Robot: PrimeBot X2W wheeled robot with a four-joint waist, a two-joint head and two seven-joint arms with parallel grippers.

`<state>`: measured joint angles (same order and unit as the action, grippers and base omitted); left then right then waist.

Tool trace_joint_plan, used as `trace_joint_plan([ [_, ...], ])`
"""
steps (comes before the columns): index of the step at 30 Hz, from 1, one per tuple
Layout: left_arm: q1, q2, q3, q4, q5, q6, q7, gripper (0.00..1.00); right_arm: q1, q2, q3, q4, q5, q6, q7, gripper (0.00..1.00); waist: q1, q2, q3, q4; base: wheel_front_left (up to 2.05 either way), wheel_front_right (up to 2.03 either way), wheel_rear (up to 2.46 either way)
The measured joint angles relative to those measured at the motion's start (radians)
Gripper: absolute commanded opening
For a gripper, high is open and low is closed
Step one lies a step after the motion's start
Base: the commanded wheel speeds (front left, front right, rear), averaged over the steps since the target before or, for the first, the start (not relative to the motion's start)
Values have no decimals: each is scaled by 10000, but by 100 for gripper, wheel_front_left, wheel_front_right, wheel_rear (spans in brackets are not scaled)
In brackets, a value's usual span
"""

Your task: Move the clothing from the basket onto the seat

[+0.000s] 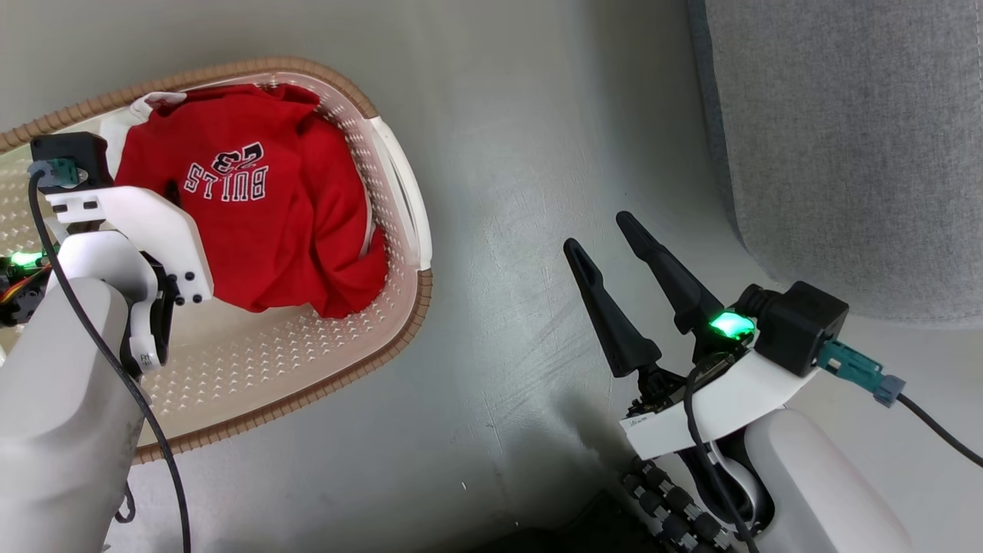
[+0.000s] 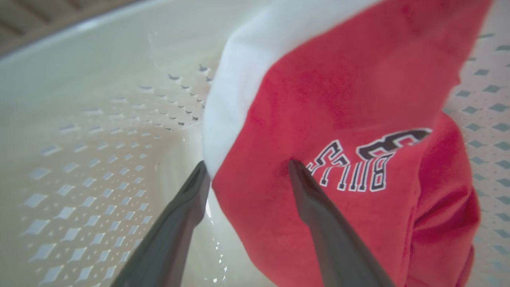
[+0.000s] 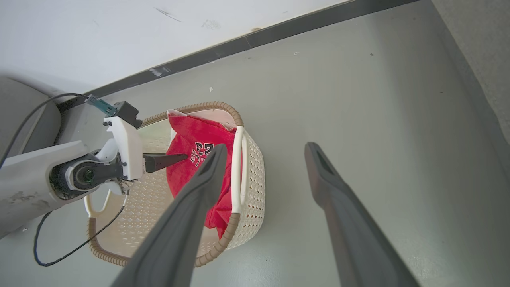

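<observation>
I expect the red clothing [image 1: 253, 198] to leave the basket empty when I lift it, because red cloth runs unbroken from the white band [image 1: 129, 118] into the heaped folds.
The red clothing [image 1: 261, 200], printed "BULLS 23", lies heaped against the far right end of the cream basket [image 1: 407, 200]. My left arm's wrist [image 1: 130, 223] hangs over the basket. In the left wrist view my left gripper [image 2: 247, 165] is open, one fingertip [image 2: 201, 171] at the garment's white band and the other against the red cloth [image 2: 318, 99], which bulges between them. My right gripper [image 1: 607, 230] stands open over bare floor between basket and seat [image 1: 845, 153], holding nothing. Its own view looks past my right gripper [image 3: 266, 146] onto the basket [image 3: 251, 167] and clothing [image 3: 187, 143].
Grey floor [image 1: 522, 153] separates the basket from the seat. A white wall with a dark baseboard [image 3: 279, 34] runs behind the basket. A black cable [image 3: 59, 255] hangs from the left arm beside the basket. The seat's edge [image 3: 486, 48] is at the right.
</observation>
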<state>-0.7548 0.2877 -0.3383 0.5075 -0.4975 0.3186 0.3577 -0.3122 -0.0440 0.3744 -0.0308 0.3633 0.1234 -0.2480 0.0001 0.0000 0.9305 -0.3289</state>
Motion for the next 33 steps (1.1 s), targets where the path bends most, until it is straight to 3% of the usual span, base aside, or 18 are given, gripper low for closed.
trace_joint_plan([
  [5,-173,-13,17,73,-8,-38,-94,100,-200,0,19,-48,159,0,0,100,-1,1,184,-95,0,0,0],
  [13,-379,-510,-337,36,-123,-700,-245,100,-468,0,2,-21,190,0,-17,100,0,0,334,-153,0,0,0],
  [15,-381,-539,-395,56,-123,-813,-247,70,-546,0,-12,-12,192,0,-17,100,0,0,320,-139,0,0,0],
  [16,-383,-545,-422,59,-123,-874,-278,42,-582,0,-12,-4,192,0,-17,100,0,0,310,-130,0,0,0],
  [17,-388,-543,-431,63,-123,-901,-357,25,-618,0,-13,2,192,0,-19,100,0,0,299,-119,0,0,0],
  [18,-404,-537,-445,79,-121,-938,-401,0,-650,-2,-15,6,192,0,-19,100,0,0,286,-106,0,0,0],
  [33,-209,-617,-337,-58,-355,-1561,-1386,0,-1086,-6,-418,211,123,0,-27,100,-1,0,-189,222,0,0,0],
])
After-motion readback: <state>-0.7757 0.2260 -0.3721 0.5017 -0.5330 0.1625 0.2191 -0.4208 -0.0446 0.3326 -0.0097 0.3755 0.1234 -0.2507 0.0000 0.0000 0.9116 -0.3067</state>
